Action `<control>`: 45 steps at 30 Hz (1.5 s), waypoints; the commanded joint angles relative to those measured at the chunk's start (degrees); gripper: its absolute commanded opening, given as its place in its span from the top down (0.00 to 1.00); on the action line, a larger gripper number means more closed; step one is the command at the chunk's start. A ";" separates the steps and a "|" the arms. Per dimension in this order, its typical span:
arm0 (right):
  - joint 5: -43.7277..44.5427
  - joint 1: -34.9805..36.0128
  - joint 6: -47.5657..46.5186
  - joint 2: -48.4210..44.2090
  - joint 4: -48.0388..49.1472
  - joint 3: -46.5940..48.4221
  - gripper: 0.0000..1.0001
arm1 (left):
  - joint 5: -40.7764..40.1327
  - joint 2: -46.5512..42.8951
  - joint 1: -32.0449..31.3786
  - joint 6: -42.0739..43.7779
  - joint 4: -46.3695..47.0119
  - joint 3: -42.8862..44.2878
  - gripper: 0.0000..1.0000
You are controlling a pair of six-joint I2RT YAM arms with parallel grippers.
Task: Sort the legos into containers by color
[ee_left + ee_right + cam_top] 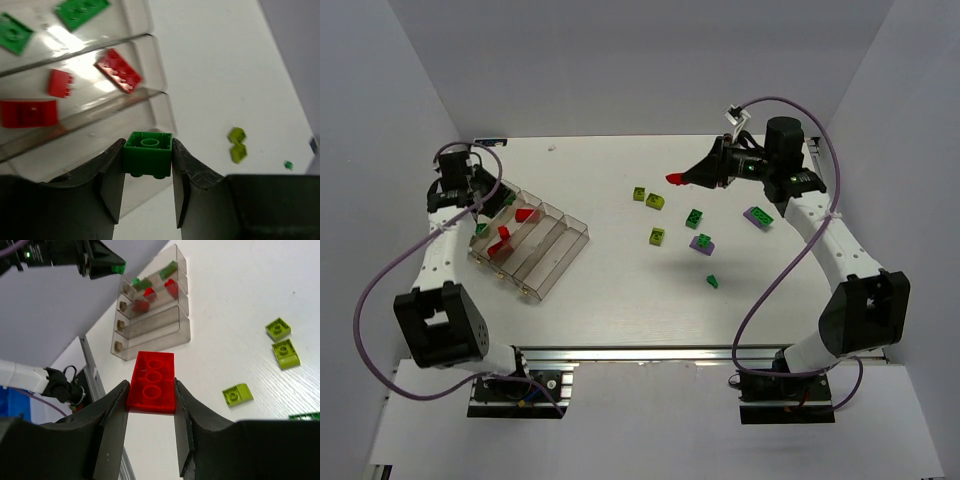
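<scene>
The green brick (148, 156) is hanging clear above the tray's sides. My left gripper should keep carrying it until it is over the green legos' compartment (495, 217), and let go of it there.
The clear divided tray (552, 262) lies at the left of the table. Its far compartments hold green legos (81, 11) and red legos (119, 70). My left gripper (148, 145) hangs over the tray, shut on a green brick (148, 154). My right gripper (151, 387) is raised above the back middle of the table, shut on a long red brick (151, 382), which also shows from above (674, 178). Loose on the table are yellow-green bricks (655, 201), a green brick (694, 217), a small green piece (713, 281) and a purple brick (701, 242).
Another purple piece with a green brick on it (761, 214) lies under the right forearm. White walls close in the table on three sides. A metal rail (650, 352) runs along the near edge. Purple cables loop beside both arms.
</scene>
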 commanded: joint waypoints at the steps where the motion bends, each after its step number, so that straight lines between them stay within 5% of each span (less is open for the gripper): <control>1: 1.88 -0.13 -10.00 -2.96 -4.47 -1.31 1.00 | -4.04 4.30 3.95 3.46 -8.10 5.12 1.00; 17: 2.49 -0.13 -15.98 -4.01 -4.82 -6.32 1.00 | -13.53 24.87 7.03 7.95 -9.16 22.27 0.95; 23: 2.40 -0.05 -16.95 -3.40 -4.73 -6.15 1.00 | -13.62 28.21 7.03 7.68 -8.99 24.03 0.80; 29: 2.23 -0.05 -18.44 -2.61 -6.13 -5.09 1.00 | -14.41 29.45 6.95 7.95 -9.16 25.17 0.39; 34: 1.79 0.39 -20.47 -1.73 -7.81 -4.12 1.00 | -13.62 28.05 6.95 8.03 -9.16 25.52 0.25; 41: -1.10 2.41 -25.91 -1.29 -8.69 -3.77 1.00 | -7.22 19.11 7.03 7.34 -7.41 21.14 0.29; 45: -6.55 4.26 -32.32 -2.34 -6.67 -5.52 1.00 | 9.89 9.25 6.51 1.72 4.41 8.15 0.42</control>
